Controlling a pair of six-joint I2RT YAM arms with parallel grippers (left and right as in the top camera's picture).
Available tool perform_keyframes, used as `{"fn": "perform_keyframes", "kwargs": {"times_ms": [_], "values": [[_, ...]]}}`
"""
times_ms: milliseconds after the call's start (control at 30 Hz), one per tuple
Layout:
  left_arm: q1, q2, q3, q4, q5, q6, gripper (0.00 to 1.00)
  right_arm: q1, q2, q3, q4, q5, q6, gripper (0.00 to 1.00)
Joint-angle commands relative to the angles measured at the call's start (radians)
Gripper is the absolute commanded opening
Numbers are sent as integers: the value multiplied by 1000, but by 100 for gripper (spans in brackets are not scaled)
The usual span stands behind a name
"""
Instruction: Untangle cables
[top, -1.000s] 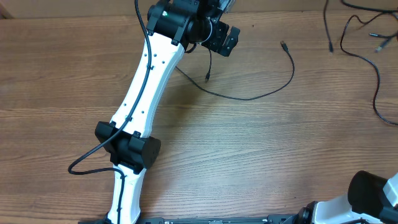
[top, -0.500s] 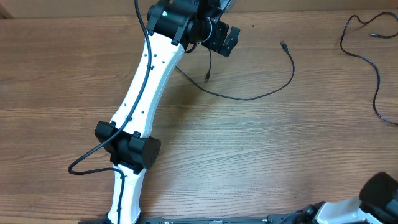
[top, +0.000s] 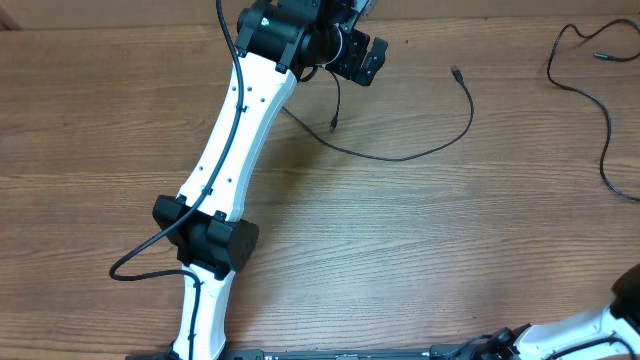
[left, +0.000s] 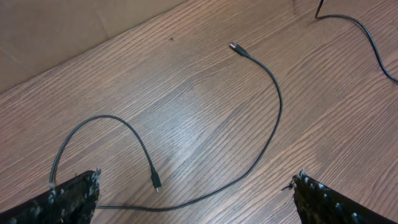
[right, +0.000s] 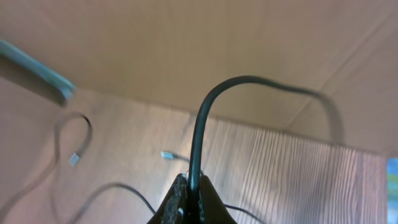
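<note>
I should go on lowering the cable in my right gripper beside the second cable before I let go of it there, as there is open wood (top: 530, 125) between the looped cable and the second cable.
One thin black cable (top: 405, 158) lies in a wide loop on the wooden table, with one plug (top: 456, 71) at the back. My left gripper (top: 362, 58) hovers over its left part, jaws wide open and empty. In the left wrist view the same cable (left: 277, 112) curves between the fingertips (left: 81, 190), its small plug end (left: 157, 184) lying just ahead. A second cable (top: 608, 130) snakes along the far right. My right gripper (right: 190, 186) is shut on a black cable (right: 198, 137) that arches up and away; that view is blurred.
The left arm (top: 235, 140) stretches diagonally from the front edge to the back, with its own thicker black wire (top: 140, 255) looping out beside the elbow. Part of the right arm (top: 625, 300) shows at the front right corner. A cardboard wall (left: 56, 31) stands behind the table.
The right arm's elbow has moved right, almost out of the overhead view. Some cable strands at the back right have been pulled out of view. The left arm barely moved.
</note>
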Motion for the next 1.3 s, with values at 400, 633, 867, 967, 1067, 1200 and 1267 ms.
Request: {"fn": "perform_keyframes", "kwargs": {"times_ms": [400,633,867,967,1067,1200,1267], "values": [[0,-14,14,-16,-6,5,100,-19,89,-199,64,79,2,4],[0,-14,14,-13,-13,5,100,-41,89,-256,62,50,61,4],[0,-14,14,-14,-13,5,100,-20,89,-289,93,43,69,4],[0,-14,14,-15,-13,5,99,-19,89,-341,91,158,103,4],[0,-14,14,-20,-15,6,100,-50,89,-427,57,291,247,4],[0,-14,14,-19,-39,6,100,-121,89,-524,43,289,348,4],[0,-13,14,-18,-39,10,99,-150,89,-557,52,288,361,4]]}}
